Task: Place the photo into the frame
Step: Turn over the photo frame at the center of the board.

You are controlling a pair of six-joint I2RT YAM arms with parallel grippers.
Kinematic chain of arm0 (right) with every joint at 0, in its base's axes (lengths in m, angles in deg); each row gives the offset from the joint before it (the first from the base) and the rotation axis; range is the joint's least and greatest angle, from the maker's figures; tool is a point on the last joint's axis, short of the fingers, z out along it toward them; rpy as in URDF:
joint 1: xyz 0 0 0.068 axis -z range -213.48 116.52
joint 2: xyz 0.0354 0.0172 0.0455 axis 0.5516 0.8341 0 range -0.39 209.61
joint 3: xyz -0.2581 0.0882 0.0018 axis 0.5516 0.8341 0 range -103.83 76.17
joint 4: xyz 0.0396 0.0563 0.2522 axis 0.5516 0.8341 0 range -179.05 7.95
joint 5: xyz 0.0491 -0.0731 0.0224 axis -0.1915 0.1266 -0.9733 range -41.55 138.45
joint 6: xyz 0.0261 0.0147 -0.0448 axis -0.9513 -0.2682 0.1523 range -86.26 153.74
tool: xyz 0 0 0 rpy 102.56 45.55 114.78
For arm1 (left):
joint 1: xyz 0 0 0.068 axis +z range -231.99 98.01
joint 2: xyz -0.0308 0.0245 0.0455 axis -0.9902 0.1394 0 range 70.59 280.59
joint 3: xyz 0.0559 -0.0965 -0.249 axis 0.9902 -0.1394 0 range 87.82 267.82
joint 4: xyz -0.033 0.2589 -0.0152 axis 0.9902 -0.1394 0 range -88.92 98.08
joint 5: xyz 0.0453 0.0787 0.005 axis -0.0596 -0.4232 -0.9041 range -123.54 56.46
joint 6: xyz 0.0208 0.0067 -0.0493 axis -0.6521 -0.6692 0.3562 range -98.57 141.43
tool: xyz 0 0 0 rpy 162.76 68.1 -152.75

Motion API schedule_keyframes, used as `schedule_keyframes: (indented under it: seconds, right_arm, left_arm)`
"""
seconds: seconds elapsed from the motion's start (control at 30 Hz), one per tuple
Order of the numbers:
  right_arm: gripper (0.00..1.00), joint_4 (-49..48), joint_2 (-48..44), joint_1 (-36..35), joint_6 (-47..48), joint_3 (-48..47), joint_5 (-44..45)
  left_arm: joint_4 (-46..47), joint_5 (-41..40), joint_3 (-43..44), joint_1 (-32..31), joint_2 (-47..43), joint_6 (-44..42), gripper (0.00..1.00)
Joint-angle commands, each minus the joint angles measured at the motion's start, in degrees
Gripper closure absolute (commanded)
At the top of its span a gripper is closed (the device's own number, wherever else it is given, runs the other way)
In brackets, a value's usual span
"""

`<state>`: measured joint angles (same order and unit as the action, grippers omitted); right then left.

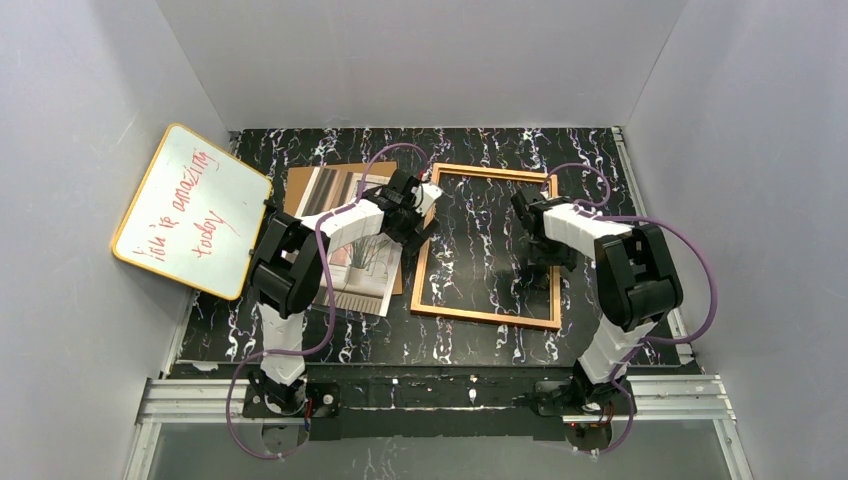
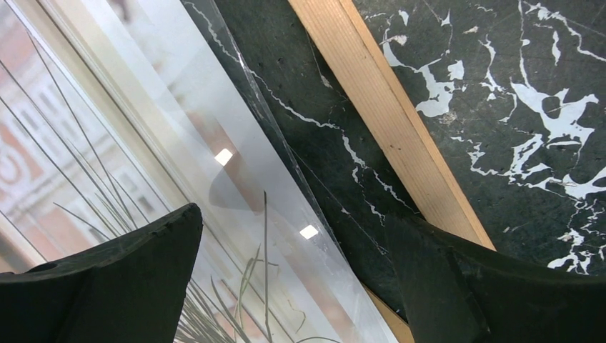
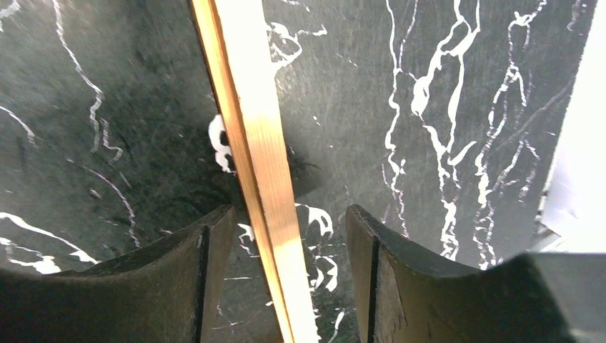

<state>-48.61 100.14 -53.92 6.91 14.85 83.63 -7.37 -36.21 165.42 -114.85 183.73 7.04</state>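
My left gripper is above the photo's edge (image 1: 396,270) next to the frame. It should go back across to the photo's far edge (image 1: 304,200) and leave this side for my right gripper.
The frame (image 1: 488,317), an empty orange-brown wooden rectangle, lies flat on the black marble table. The photo (image 1: 352,262) of a room with a spiky plant lies to its left, on a brown board (image 1: 300,186). In the left wrist view the photo (image 2: 64,164) lies under a clear sheet (image 2: 236,143), beside the frame's bar (image 2: 379,114). My left gripper (image 1: 420,226) (image 2: 300,275) is open over the sheet's edge, next to the frame's left bar, holding nothing. My right gripper (image 1: 545,260) (image 3: 289,223) is open, its jaws astride the frame's right bar (image 3: 261,143) without closing on it.
A yellow-edged whiteboard (image 1: 195,210) with red writing leans at the left wall. White walls close in the table on three sides. A metal rail (image 1: 440,392) with the arm bases runs along the near edge.
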Motion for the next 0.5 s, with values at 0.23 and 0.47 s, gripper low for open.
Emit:
schedule_keyframes:
  seconds: [0.23, 0.47]
  right_arm:
    - [0.14, -4.51, -5.08, 1.0, -3.29, -7.69, -17.46]
    - [0.11, -4.78, -7.24, 1.02, -4.21, -10.66, -25.77]
  left_arm:
    - [-5.09, 6.24, 3.49, -2.14, 0.94, 4.33, 0.02]
    - [-9.08, 7.7, 10.56, -1.87, 2.26, 5.78, 0.02]
